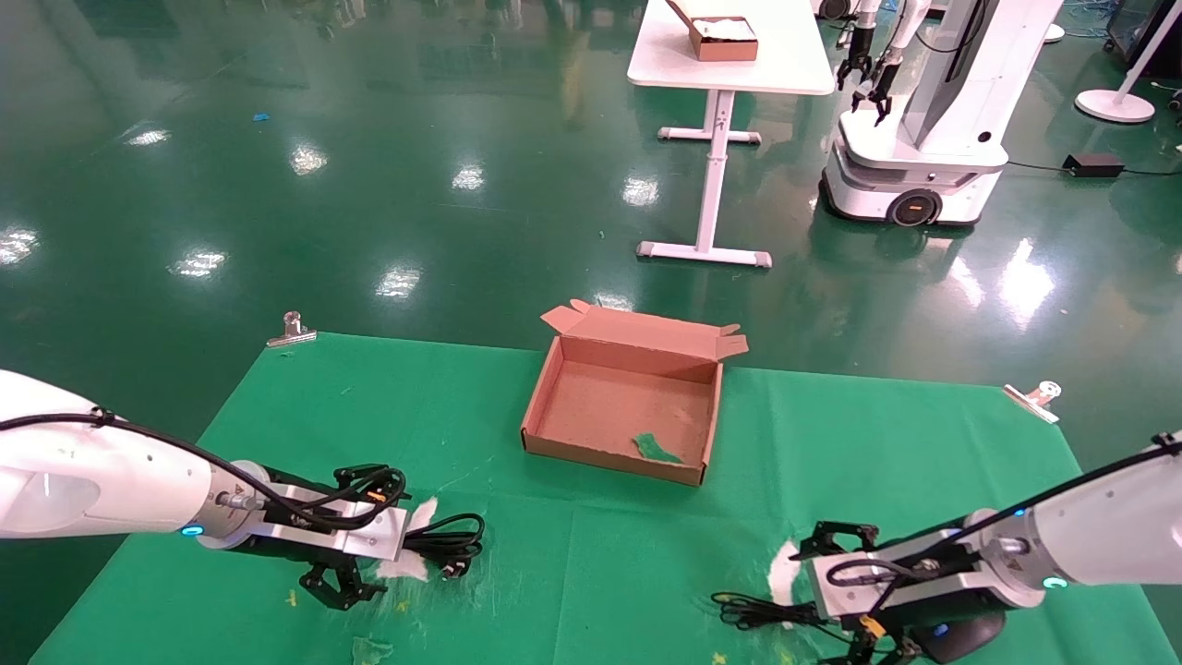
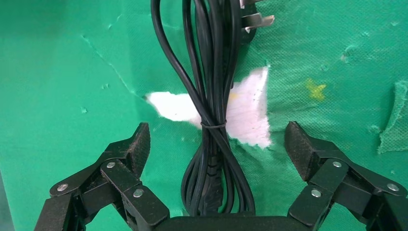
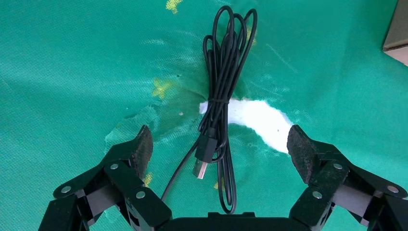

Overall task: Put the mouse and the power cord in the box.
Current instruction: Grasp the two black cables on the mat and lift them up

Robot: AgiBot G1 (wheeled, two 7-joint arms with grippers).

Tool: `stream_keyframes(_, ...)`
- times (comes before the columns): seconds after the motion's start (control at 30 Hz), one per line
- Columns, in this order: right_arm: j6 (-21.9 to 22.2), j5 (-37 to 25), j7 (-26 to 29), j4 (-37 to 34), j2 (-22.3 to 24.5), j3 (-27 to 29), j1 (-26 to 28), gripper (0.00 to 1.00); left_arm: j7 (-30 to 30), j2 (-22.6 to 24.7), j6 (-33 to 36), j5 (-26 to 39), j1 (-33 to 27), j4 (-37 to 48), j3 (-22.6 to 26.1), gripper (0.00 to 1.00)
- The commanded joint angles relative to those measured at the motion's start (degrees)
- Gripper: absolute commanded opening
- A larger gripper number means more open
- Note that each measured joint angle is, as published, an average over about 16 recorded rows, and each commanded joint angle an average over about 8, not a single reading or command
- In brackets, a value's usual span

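My gripper is to lift the power cord (image 1: 443, 542), which will keep its bundled shape with the plug held alongside, because a thin tie (image 2: 213, 126) holds the loops tight at their middle.
The brown cardboard box (image 1: 621, 406) lies open at the far edge of the green cloth, with a green scrap (image 1: 656, 450) on its floor. The power cord (image 1: 447, 545) (image 2: 211, 96), a thick tied black bundle with its pronged plug (image 2: 250, 19) at the far end, lies on the cloth. My left gripper (image 1: 340, 586) (image 2: 217, 140) is open astride the bundle's looped end. The black mouse (image 1: 960, 637) sits at the near right edge. Its thin cable (image 1: 757, 611) (image 3: 223, 82) and USB plug (image 3: 202, 161) lie between the spread fingers of my open right gripper (image 1: 866, 648) (image 3: 219, 144).
The cloth is torn, with white patches (image 2: 245, 113) (image 3: 260, 118) under both cables. Metal clips (image 1: 291, 331) (image 1: 1039, 397) hold its far corners. Across the green floor stand a white table with a smaller box (image 1: 725, 37) and another robot (image 1: 923, 120).
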Motion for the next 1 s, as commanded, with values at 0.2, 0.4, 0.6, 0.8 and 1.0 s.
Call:
stream_keyframes(0.2,0.31,-0.33,-1.35,-0.88,-0.38,-0.22,0.28,0.0,0.55,0.06,-0.39,-0.3,-0.2,0.86,-0.23,0.13)
stream_keyframes(0.4,0.41,-0.45,-1.44,-0.92,-0.46,-0.29,0.34,0.0,0.65,0.06,-0.37,-0.32,-0.24,0.92,-0.26,0.0)
stream_keyframes(0.6,0.35,-0.39,-1.31,-0.78,-0.36,-0.23,0.29,0.0,0.56,0.03,-0.32,-0.33,-0.22,0.78,-0.25,0.0)
stream_keyframes(0.8,0.25,-0.31,-1.21,-0.69,-0.3,-0.19,0.26,0.0,0.48,0.0,-0.27,-0.33,-0.21,0.71,-0.23,0.0)
stream_keyframes(1.0,0.1,-0.25,-1.17,-0.65,-0.26,-0.17,0.24,0.0,0.45,-0.02,-0.24,-0.35,-0.2,0.65,-0.23,0.0)
